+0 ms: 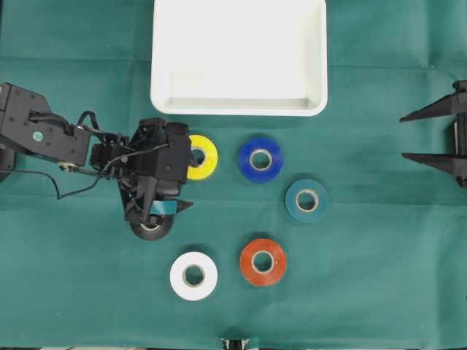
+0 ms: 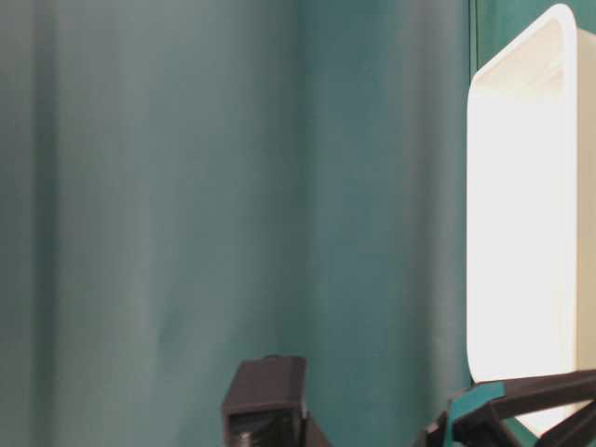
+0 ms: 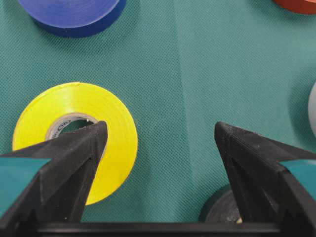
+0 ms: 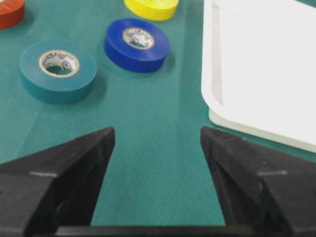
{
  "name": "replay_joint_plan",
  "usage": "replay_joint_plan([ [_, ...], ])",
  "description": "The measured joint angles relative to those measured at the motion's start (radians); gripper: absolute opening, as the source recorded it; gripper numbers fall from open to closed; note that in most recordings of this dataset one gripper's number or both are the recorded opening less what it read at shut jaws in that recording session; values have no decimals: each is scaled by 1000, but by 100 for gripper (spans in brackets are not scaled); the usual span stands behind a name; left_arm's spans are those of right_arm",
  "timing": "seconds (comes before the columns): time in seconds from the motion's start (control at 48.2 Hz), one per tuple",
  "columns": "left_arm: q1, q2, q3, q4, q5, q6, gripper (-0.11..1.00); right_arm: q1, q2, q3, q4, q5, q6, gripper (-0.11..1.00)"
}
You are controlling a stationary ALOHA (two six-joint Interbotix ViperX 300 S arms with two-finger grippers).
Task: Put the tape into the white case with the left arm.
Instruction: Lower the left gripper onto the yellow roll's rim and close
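The left gripper has one finger over the yellow tape's hole point(image 3: 78, 124) and the other past the tape's rim, so it should keep moving down and close on that rim point(image 3: 120, 149).
The white case point(image 1: 239, 108) lies empty at the back middle of the green cloth; the right wrist view shows its near corner point(image 4: 256, 69). My left gripper point(image 1: 191, 182) hangs open just in front of it, holding nothing. In the left wrist view the left gripper point(image 3: 160, 131) has one fingertip over the hole of the yellow tape point(image 3: 74, 133) and the other over a black tape point(image 3: 222, 210), with bare cloth between them. The yellow tape point(image 1: 201, 157) sits by the gripper, the black tape point(image 1: 152, 227) half hidden under it. My right gripper point(image 1: 406, 136) stands open at the right edge.
More rolls lie flat on the cloth: blue point(image 1: 260, 159), teal point(image 1: 306, 200), red point(image 1: 263, 262) and white point(image 1: 193, 275). Loose cables point(image 1: 73, 175) trail from the left arm. The right gripper point(image 4: 157, 131) has only cloth between its fingers.
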Motion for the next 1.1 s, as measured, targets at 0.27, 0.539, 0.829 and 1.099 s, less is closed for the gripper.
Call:
replay_joint_plan([
  [0.27, 6, 51, -2, 0, -6, 6, 95, 0, 0, 0, -2, 0, 0, 97],
  [0.539, 26, 89, -14, 0, -9, 0, 95, 0, 0, 0, 0, 0, 0, 97],
  [0.829, 26, 100, -20, 0, -9, 5, 95, 0, 0, 0, -2, 0, 0, 97],
  [1.099, 26, 100, -20, 0, -9, 5, 84, 0, 0, 0, 0, 0, -2, 97],
])
